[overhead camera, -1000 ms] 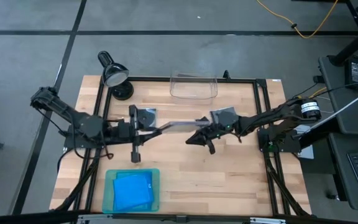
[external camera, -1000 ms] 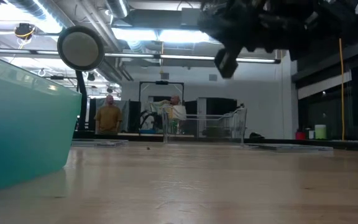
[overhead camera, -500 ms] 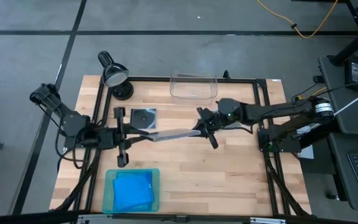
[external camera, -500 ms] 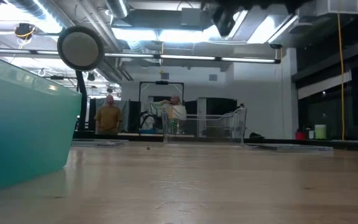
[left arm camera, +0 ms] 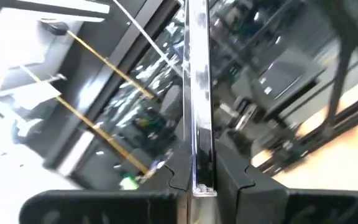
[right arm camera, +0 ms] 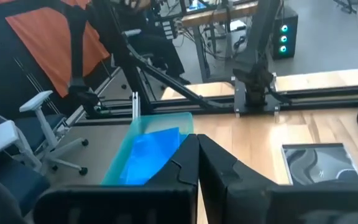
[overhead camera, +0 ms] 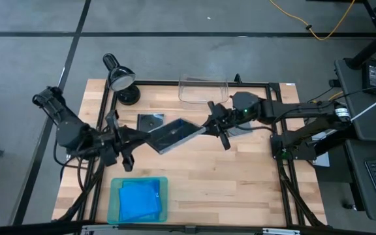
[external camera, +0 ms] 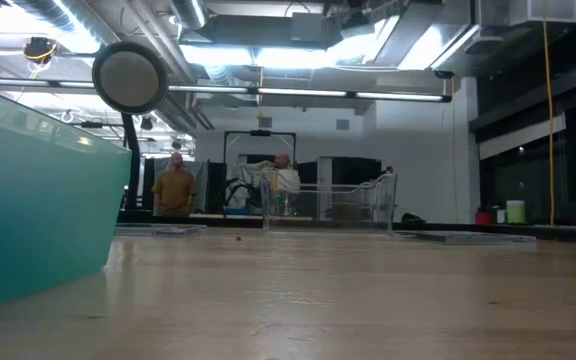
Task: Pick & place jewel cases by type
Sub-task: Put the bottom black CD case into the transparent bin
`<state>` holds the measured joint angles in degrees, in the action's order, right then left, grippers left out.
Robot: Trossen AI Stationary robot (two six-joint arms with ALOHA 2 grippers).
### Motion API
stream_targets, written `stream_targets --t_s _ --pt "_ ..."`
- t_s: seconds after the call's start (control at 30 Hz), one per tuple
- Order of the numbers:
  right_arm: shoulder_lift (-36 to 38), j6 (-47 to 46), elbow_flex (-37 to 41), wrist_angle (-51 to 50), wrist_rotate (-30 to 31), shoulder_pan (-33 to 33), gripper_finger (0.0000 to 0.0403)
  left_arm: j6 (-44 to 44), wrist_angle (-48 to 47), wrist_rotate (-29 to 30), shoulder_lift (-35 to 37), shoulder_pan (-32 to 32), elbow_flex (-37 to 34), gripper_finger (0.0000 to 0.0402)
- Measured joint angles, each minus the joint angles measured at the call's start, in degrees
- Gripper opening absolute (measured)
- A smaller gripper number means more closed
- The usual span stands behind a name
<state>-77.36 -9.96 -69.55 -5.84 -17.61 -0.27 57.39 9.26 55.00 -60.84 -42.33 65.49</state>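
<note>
Next, I turn the case with my left gripper and move it outward before I lower it into the clear bin [overhead camera: 203, 90], because the dark grey case's loose end [overhead camera: 198, 130] points at my right gripper.
A dark grey jewel case [overhead camera: 173, 134] hangs in the air between my two grippers, tilted so its broad face shows from above. My left gripper [overhead camera: 138, 139] [left arm camera: 199, 182] is shut on its left end. My right gripper [overhead camera: 207, 126] [right arm camera: 197, 146] is shut beside the case's right corner. A second grey case [overhead camera: 151, 122] [right arm camera: 319, 162] lies flat on the table. A third [overhead camera: 241, 128] lies partly hidden under my right arm. The blue cases [overhead camera: 138, 198] [right arm camera: 151, 152] lie stacked in the teal tray [overhead camera: 115, 196]. My left gripper pinches the grey case between its two fingers [left arm camera: 229, 177] at the case's left end [overhead camera: 152, 139], coming level from the table's left. The case stands edge-on between them [left arm camera: 199, 124] and runs out beyond the fingertips. It is lifted clear and tilted. My right gripper stands against the case's right corner [overhead camera: 203, 128] in the high view, but its wrist view shows no case between its fingers. I cannot tell whether it touches.
A clear plastic bin [overhead camera: 203, 90] stands at the far edge and a desk lamp [overhead camera: 118, 78] at the far left corner. The teal tray sits at the near left [external camera: 38, 200]. A black frame [overhead camera: 273, 117] borders the table. People stand in the room beyond.
My left gripper has drawn back toward the table's left edge, and my right gripper has moved toward the far right. The grey case between them has turned from edge-on, a thin strip from above, to showing its broad face. Both grippers have risen out of the low view.
</note>
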Motion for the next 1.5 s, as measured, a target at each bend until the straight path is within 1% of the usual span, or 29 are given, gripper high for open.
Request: stream_targets --t_s 0.17,0.23,0.27,0.53,0.63,0.73,0.87,1.0,1.13,1.3,1.5 --pt "0.0 0.0 -0.1 -0.3 0.0 0.0 0.0007 12.2 0.0 10.8 -3.7 -2.0 4.0 0.0022" --pt "0.0 -0.2 -0.1 -0.3 0.0 0.0 0.0007 15.6 0.0 14.0 -5.4 -2.4 5.7 0.0022" --pt "0.0 -0.2 -0.1 -0.3 0.0 0.0 0.0007 16.7 0.0 14.6 -6.1 -2.5 6.5 0.0022" --pt "0.0 -0.3 -0.1 -0.4 0.0 -0.4 0.0007 23.8 -0.8 12.2 -11.5 -2.7 11.4 0.0022" --pt "0.0 -0.3 -0.1 -0.5 0.1 -0.7 0.0007 25.7 -3.7 11.1 -13.2 -2.7 13.6 0.0029" --pt "0.0 -0.4 -0.1 -1.2 0.1 -0.7 0.0007 25.5 -7.6 11.0 -15.1 -2.7 15.4 0.0027" --pt "0.0 -1.0 -0.1 -2.9 0.2 -0.7 0.0007 23.5 -9.1 11.2 -16.2 -2.6 17.5 0.0021" --pt "0.0 -1.9 0.0 -3.7 0.2 -0.7 0.0007 17.1 -7.0 12.6 -16.3 -2.6 18.1 0.0021" --pt "0.0 -1.7 0.0 -3.7 0.2 -0.7 0.0007 6.0 -6.3 15.0 -15.4 -2.2 18.1 0.0022" --pt "0.0 0.2 0.0 -3.7 0.1 -0.7 0.0007 -14.3 -6.8 15.1 -14.1 -1.3 18.1 0.0022" --pt "0.0 2.6 0.0 -4.0 0.1 -0.7 0.0007 -44.6 -12.8 14.9 -13.2 -1.3 18.2 0.0022"
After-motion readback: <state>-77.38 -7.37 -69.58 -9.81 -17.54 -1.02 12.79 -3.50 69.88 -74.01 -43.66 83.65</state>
